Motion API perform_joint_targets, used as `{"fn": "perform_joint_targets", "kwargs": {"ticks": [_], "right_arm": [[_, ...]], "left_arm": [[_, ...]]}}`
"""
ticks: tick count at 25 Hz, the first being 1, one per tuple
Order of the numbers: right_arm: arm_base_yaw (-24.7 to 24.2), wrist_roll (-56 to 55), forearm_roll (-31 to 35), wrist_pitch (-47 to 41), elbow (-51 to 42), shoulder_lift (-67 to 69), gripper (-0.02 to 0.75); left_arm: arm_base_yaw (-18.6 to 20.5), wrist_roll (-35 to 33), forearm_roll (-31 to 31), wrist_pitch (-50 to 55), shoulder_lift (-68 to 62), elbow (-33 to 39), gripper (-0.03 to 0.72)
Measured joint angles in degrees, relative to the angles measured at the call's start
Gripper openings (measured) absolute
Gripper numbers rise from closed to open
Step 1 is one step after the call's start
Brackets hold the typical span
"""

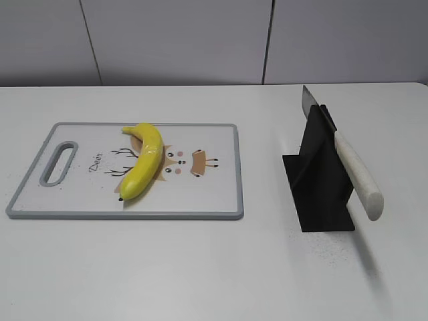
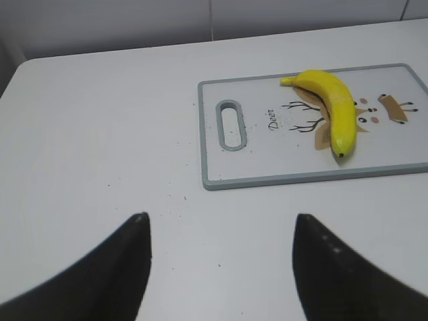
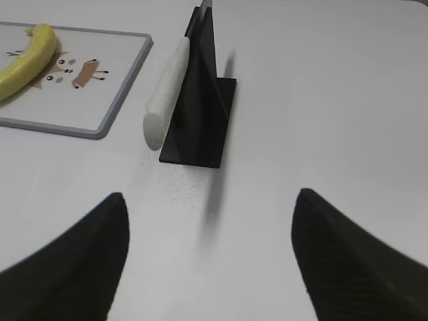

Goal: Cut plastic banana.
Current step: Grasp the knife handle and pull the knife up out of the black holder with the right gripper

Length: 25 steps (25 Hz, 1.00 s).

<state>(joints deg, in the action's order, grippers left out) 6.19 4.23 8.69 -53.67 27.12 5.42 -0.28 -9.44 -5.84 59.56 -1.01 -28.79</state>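
The knife sits in the black stand (image 1: 319, 180), well away from my left gripper, so my right gripper should pull it out by the white handle (image 1: 359, 176) before I cut.
The yellow plastic banana (image 1: 142, 160) lies whole on a grey-rimmed white cutting board (image 1: 200, 212). It also shows in the left wrist view (image 2: 332, 108) and the right wrist view (image 3: 27, 59). A knife with a white handle (image 1: 358, 175) rests slanted in a black stand (image 1: 319, 180), blade up; the handle also shows in the right wrist view (image 3: 166, 90). My left gripper (image 2: 221, 231) is open and empty over bare table, near the board's handle end. My right gripper (image 3: 210, 210) is open and empty, in front of the stand. Neither gripper shows in the exterior view.
The cutting board (image 2: 267, 179) has a handle slot (image 2: 231, 124) and a deer drawing. The black stand (image 3: 200, 114) sits to the right of the board. Small dark specks lie on the white table by the stand and board. A grey wall runs behind.
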Motion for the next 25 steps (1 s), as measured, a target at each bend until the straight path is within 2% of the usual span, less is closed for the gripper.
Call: {"fn": "perform_joint_targets", "kwargs": {"ticks": [5,13,21,25], "right_arm": [[0.0,0.0,0.1,-1.6,6.7,10.8,0.590],[0.0,0.0,0.1,-13.8,18.4,30.5,0.590],[0.0,-0.1,0.5,-14.5,23.1,42.5,0.589],[1.0,-0.1,2.7,-14.6,26.7,48.8,0.536]], "left_arm": [[0.0,0.0,0.0,0.0,0.0,0.0,0.618],[0.0,0.0,0.0,0.0,0.0,0.0,0.588],[0.0,0.0,-0.1,0.0,0.0,0.0,0.588],[0.0,0.0,-0.1,0.0,0.0,0.0,0.588]]}}
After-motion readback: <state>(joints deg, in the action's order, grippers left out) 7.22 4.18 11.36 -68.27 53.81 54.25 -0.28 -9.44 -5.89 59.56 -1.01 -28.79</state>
